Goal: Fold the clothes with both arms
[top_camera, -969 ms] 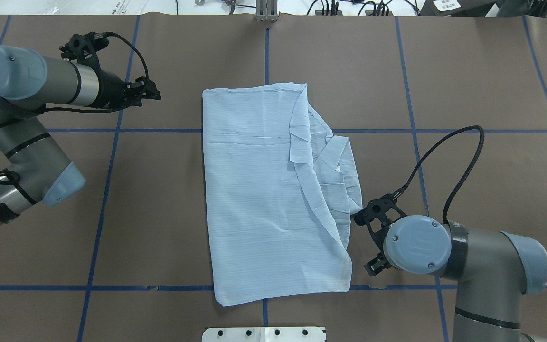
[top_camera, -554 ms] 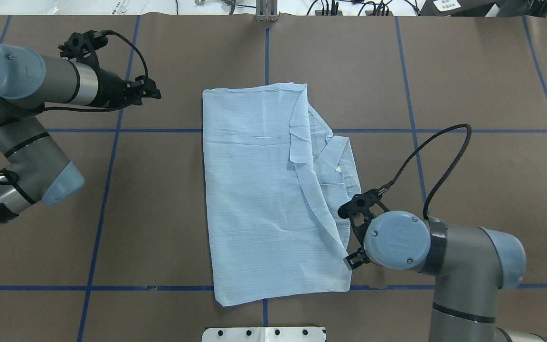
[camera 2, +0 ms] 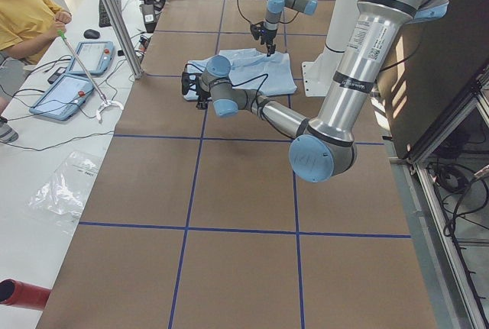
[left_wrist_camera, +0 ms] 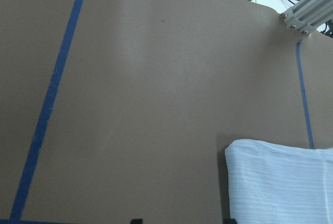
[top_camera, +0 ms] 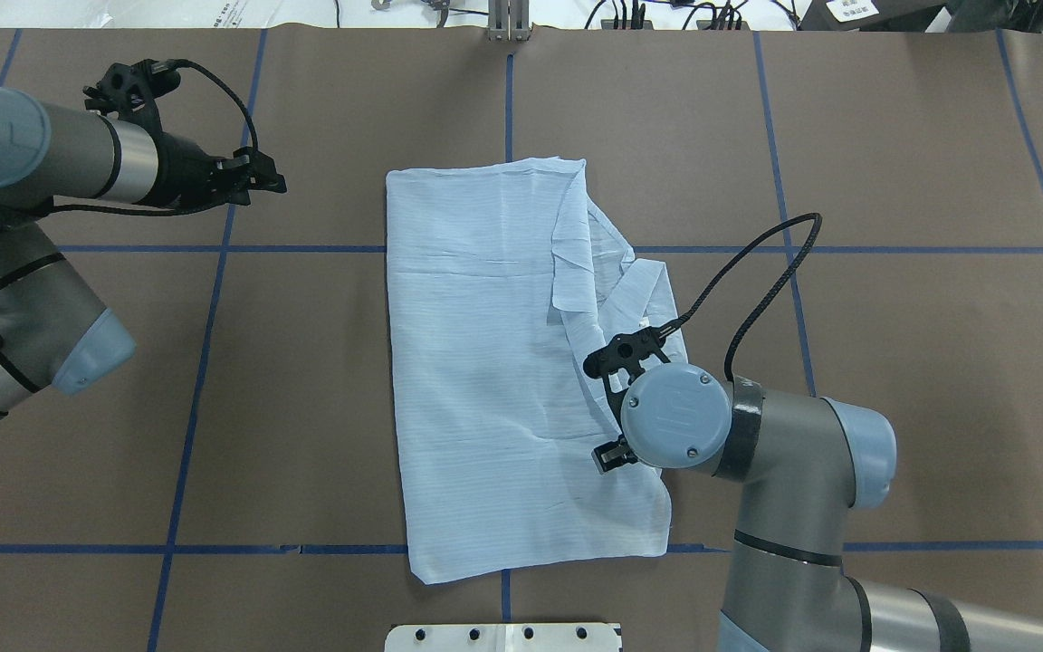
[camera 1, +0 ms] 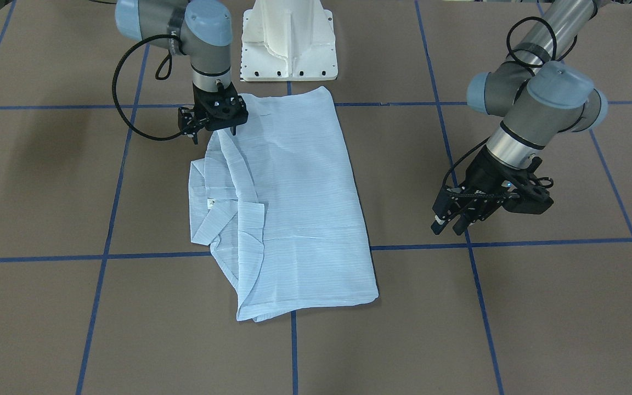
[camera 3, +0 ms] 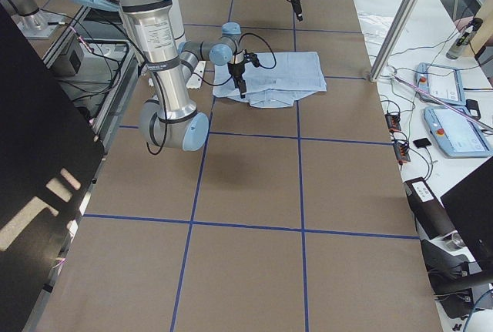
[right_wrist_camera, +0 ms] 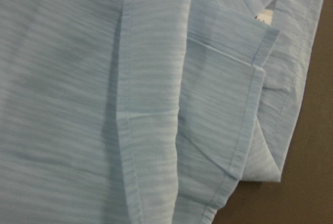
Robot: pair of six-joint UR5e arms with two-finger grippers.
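Note:
The shirt's flap (camera 1: pixel 251 238) is folded back on top of the shirt, so next my right gripper sweeps the flap flat toward the shirt's collar side (camera 1: pixel 200 209) before it continues the fold.
The light-blue striped shirt (top_camera: pixel 485 362) lies folded in a long rectangle in the middle of the table, with the collar and a folded flap (camera 1: pixel 217 192) along one long side. My right gripper (camera 1: pixel 214 131) hangs open just above that side near the robot's end, pointing down. Its wrist view is filled by hems and folds of the shirt (right_wrist_camera: pixel 104 104), and no fingers show there. My left gripper (top_camera: pixel 272 177) is open over bare table well to the left of the shirt, holding nothing. A shirt corner (left_wrist_camera: pixel 281 182) shows in its wrist view.
The white pedestal base (camera 1: pixel 288 38) stands at the table edge behind the shirt. Blue tape lines (top_camera: pixel 214 249) grid the brown table top. In the left side view a person in yellow (camera 2: pixel 27 12) sits beside tablets (camera 2: pixel 72 77) and an aluminium post (camera 2: pixel 114 16).
My right arm has swung left from beside the shirt to over its right edge. My left arm has drawn back a little to the left.

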